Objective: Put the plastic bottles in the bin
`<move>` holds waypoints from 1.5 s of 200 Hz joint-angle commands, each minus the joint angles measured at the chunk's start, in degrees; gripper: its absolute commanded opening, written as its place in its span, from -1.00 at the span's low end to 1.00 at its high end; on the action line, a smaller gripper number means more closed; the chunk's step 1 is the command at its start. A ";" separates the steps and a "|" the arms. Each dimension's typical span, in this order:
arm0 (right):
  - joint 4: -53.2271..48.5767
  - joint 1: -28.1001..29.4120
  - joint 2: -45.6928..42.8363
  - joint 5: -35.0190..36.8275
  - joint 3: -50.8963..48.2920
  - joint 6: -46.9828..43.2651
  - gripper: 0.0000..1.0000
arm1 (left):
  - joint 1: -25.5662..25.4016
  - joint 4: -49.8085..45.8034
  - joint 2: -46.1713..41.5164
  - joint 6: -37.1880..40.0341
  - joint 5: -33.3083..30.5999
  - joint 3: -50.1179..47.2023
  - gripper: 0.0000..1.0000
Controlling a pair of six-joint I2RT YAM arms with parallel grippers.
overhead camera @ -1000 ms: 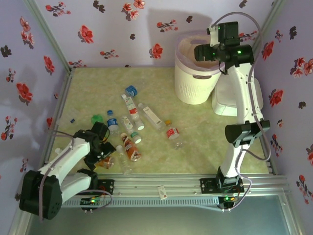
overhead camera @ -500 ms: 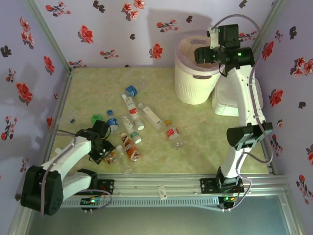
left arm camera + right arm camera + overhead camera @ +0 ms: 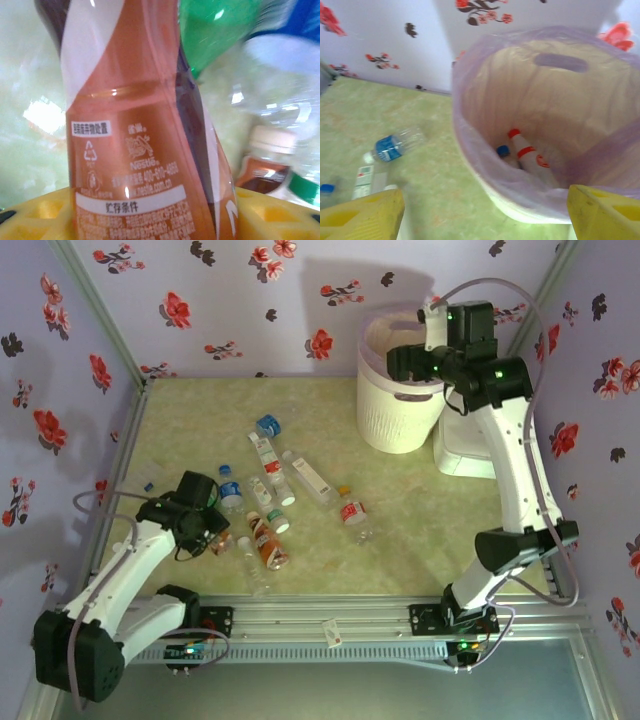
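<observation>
The bin (image 3: 398, 405) is by my right arm, too far for my left gripper, so that gripper should pass the orange-brown bottle (image 3: 131, 120) to my right gripper mid-table.
My left gripper (image 3: 208, 532) is shut on an orange-brown bottle (image 3: 135, 130) with a red and white label, which stands between the yellow fingers (image 3: 40, 215) in the left wrist view. Several more plastic bottles lie on the table: a second orange-brown one (image 3: 270, 545), clear ones (image 3: 308, 475) (image 3: 355, 515), a blue-labelled one (image 3: 268, 425) and a green one (image 3: 198, 480). The cream bin (image 3: 395, 415) with its pink liner stands at the back right. My right gripper (image 3: 405, 360) hangs open over its left rim (image 3: 470, 150). A white bottle with red bands (image 3: 527, 155) and a blue-capped one (image 3: 503, 150) lie inside.
A flat white box (image 3: 465, 455) sits right of the bin, behind the right arm. Flowered walls close in the table on three sides. A metal rail (image 3: 330, 615) runs along the near edge. Bottles crowd the space just right of my left gripper.
The left gripper has shut on the orange-brown bottle and moved up and toward the back of the table with it. The right gripper has shifted left over the bin's rim, still open.
</observation>
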 commanded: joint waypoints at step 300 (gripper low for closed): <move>43.04 13.33 2.87 -35.97 -33.95 33.15 0.33 | -13.30 43.60 26.69 50.92 40.31 26.52 -1.00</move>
